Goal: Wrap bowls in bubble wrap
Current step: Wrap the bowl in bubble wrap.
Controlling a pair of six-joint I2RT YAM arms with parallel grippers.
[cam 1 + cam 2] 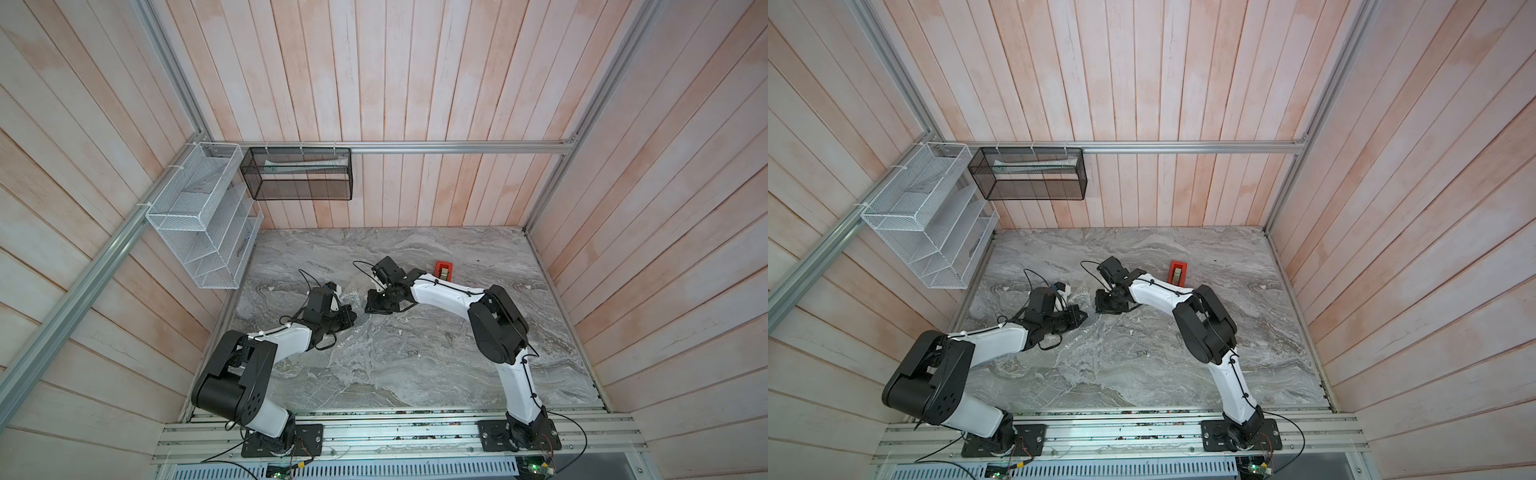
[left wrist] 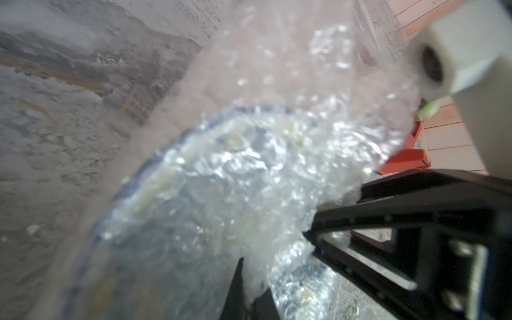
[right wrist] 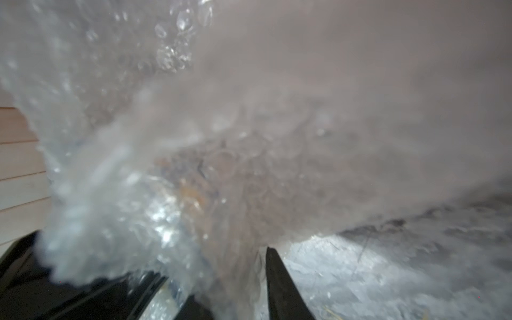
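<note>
My right gripper should come nearer and clamp the bubble wrap [image 3: 216, 250] next to the bubble wrap's gathered fold [image 2: 261, 269] before my left gripper leaves, because only my left gripper is holding that fold down.
In the left wrist view the bowl [image 2: 210, 177] lies on the marble table under the bubble wrap [image 2: 277, 83], its blue rim and yellow dots showing blurred through the plastic. My left gripper [image 2: 253, 277] is shut on a gathered fold of the wrap at the bowl's edge. In the right wrist view the wrap [image 3: 138, 138] fills most of the frame, with the bowl [image 3: 191, 191] dim behind it. My right gripper [image 3: 232, 277] has its fingers apart with a fold of wrap lying between them. In both top views the grippers [image 1: 352, 316] [image 1: 371, 302] face each other closely across the glinting wrap [image 1: 353, 296].
A red tape dispenser [image 1: 443, 270] [image 1: 1177, 272] stands on the marble table [image 1: 415, 374] behind the right arm, and it shows past the wrap in the left wrist view [image 2: 401, 158]. A white wire rack [image 1: 199, 216] and a black mesh basket [image 1: 299, 174] hang on the walls.
</note>
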